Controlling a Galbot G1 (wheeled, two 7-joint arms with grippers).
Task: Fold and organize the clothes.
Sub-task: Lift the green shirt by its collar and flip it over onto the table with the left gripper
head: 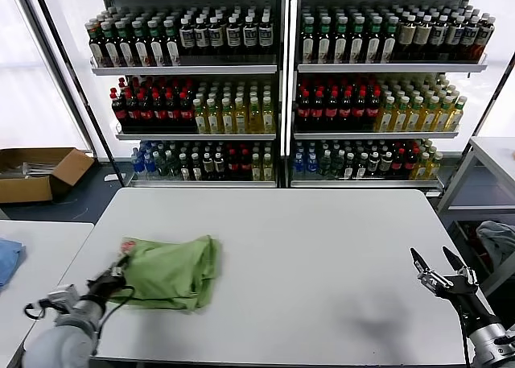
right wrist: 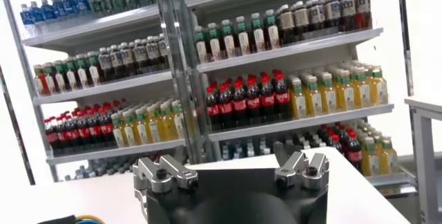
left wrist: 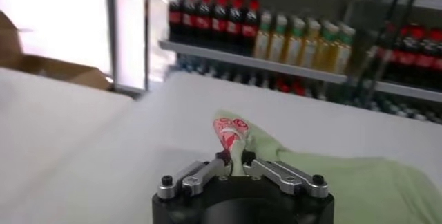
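The shirt is lying plain side up (head: 170, 274) at the end of the table, far away from the robot's right gripper, so the left gripper should turn it over toward the table's middle (head: 261, 273).
The clothes (head: 173, 270), a light green shirt, lie bunched on the left part of the white table (head: 306, 255). A red-and-white print shows at its left edge (head: 127, 246). My left gripper (head: 115, 281) is at that left edge, shut on a fold of the green fabric. In the left wrist view the pinched fabric with the red print (left wrist: 231, 135) rises from between the closed jaws of the left gripper (left wrist: 235, 165), and the rest of the shirt (left wrist: 359, 187) spreads beyond. My right gripper (head: 438, 268) hovers open at the table's right front corner, holding nothing; it (right wrist: 231, 170) faces the shelves.
Shelves of bottles (head: 273, 86) stand behind the table. A blue cloth (head: 8, 259) lies on a second table at the left. A cardboard box (head: 36, 173) sits on the floor at the far left. A grey cloth (head: 499, 243) lies beyond the table's right edge.
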